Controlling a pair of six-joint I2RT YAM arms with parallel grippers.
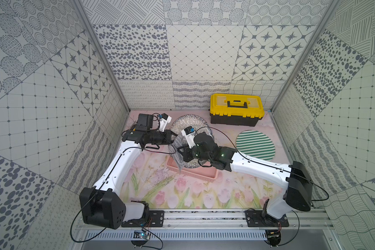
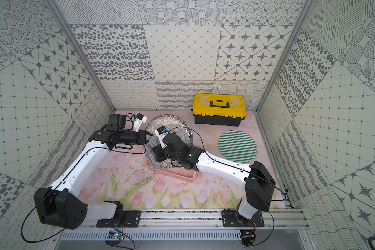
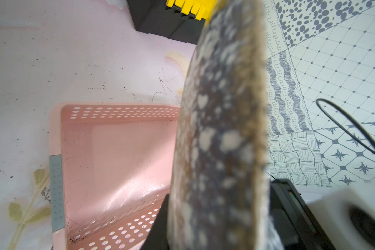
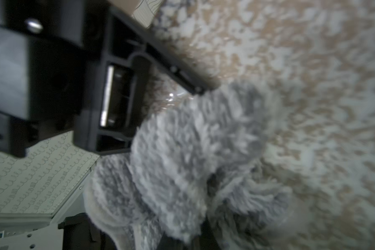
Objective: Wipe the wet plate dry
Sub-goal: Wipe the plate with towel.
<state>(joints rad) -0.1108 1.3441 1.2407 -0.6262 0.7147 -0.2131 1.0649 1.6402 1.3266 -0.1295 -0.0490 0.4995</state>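
The grey cloth (image 4: 210, 104) is up against my left gripper's finger on the plate's side, so next my right gripper raises the cloth clear and brings it to the plate's far rim (image 1: 190, 115).
The speckled grey-and-cream plate (image 1: 191, 126) (image 2: 169, 123) hangs over the pink basket (image 1: 204, 174) (image 2: 182, 175). My left gripper (image 1: 173, 138) (image 2: 148, 138) is shut on its left rim. In the left wrist view the plate (image 3: 221, 129) runs edge-on between the jaws of the left gripper (image 3: 221, 220). My right gripper (image 1: 181, 151) (image 2: 156, 151) is shut on a fluffy grey cloth (image 1: 177, 149) (image 2: 150, 151). It presses the cloth (image 4: 193, 151) against the plate's face (image 4: 312, 86), close to the left gripper's black finger (image 4: 117, 97). The right gripper's own fingertips (image 4: 182, 242) are buried in the cloth.
A yellow-and-black toolbox (image 1: 236, 108) (image 2: 219, 108) stands at the back wall. A green-and-white striped round mat (image 1: 254, 145) (image 2: 237, 146) lies at the right. The basket (image 3: 108, 151) sits under the plate, with light glinting inside. Patterned walls enclose three sides.
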